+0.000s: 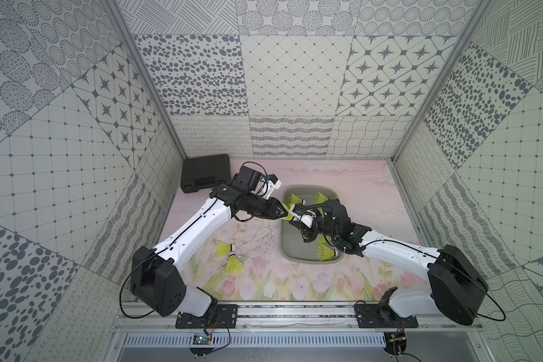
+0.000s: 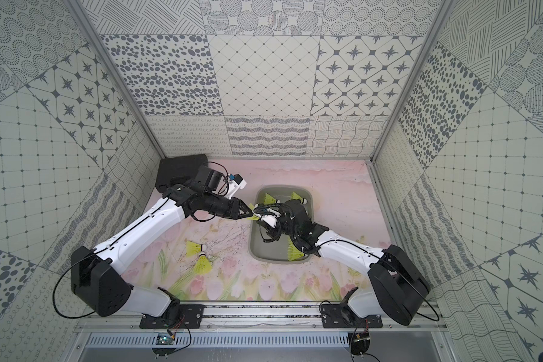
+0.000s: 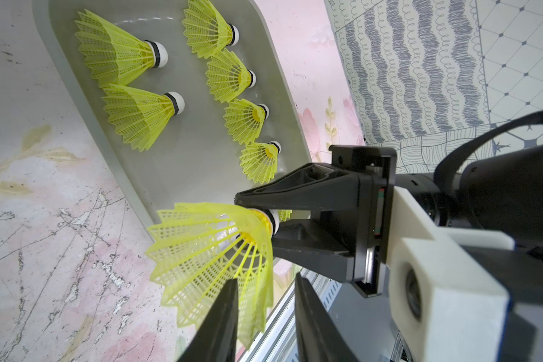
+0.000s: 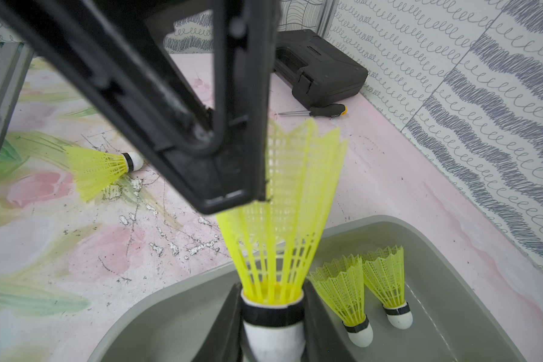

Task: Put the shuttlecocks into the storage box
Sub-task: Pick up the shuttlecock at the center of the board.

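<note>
Next, I take the skirt [image 3: 258, 315] by its rim with my left gripper and lay the shuttlecock in the box, because my right gripper is holding the shuttlecock by its white tip [image 4: 274, 339].
Over the near-left edge of the grey storage box [image 1: 290, 244] one neon-yellow shuttlecock [image 3: 213, 247] is held between both arms. My right gripper [image 4: 271, 301] is shut on its white tip and black band. My left gripper [image 3: 265, 279] is open, its fingers apart on either side of the skirt's rim. Several shuttlecocks [image 3: 123, 53] lie inside the box [image 3: 76, 94]. Two more [image 1: 224, 247] [image 1: 234, 266] lie on the flowered table to the left of the box, also seen in a top view [image 2: 195, 248].
A black hard case [image 1: 206, 172] sits at the back left corner, with a screwdriver [image 4: 323, 110] beside it. Patterned walls close in three sides. A metal rail [image 1: 295, 313] runs along the front edge.
</note>
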Robot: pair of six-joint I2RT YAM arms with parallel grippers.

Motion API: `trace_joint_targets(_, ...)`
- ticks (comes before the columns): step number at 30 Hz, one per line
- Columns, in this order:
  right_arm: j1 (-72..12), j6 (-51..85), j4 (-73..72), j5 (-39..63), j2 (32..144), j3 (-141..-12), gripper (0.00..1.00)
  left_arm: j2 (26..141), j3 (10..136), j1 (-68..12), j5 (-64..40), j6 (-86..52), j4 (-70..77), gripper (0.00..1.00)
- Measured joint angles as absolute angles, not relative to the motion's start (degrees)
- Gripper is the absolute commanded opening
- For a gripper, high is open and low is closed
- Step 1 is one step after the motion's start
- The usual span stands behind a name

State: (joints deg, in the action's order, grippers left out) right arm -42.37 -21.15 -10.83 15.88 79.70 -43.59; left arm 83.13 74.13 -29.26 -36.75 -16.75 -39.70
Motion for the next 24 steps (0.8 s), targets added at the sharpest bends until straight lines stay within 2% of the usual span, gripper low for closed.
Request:
trace_joint_targets(11,-42.4,-19.9,-10.3,16.0,79.7,-43.6,0.31,83.2,72.1,-29.3,-37.7,-15.9,-38.0,0.06)
trace_joint_targets(17,-42.4,-18.6,-10.8,15.1,79.3,-43.3,0.55,83.0,70.9,-29.3,-37.8,-16.6,-35.8,0.00)
trace_joint_targets(20,-42.4,-18.1,-12.2,13.8,77.9,-41.7,0.72,82.7,69.5,-29.3,-38.3,-18.1,-33.4,0.00)
trace_joint_targets(24,-42.4,-17.3,-13.3,10.8,74.7,-38.3,0.82,82.6,66.8,-29.3,-38.6,-21.5,-28.7,0.00)
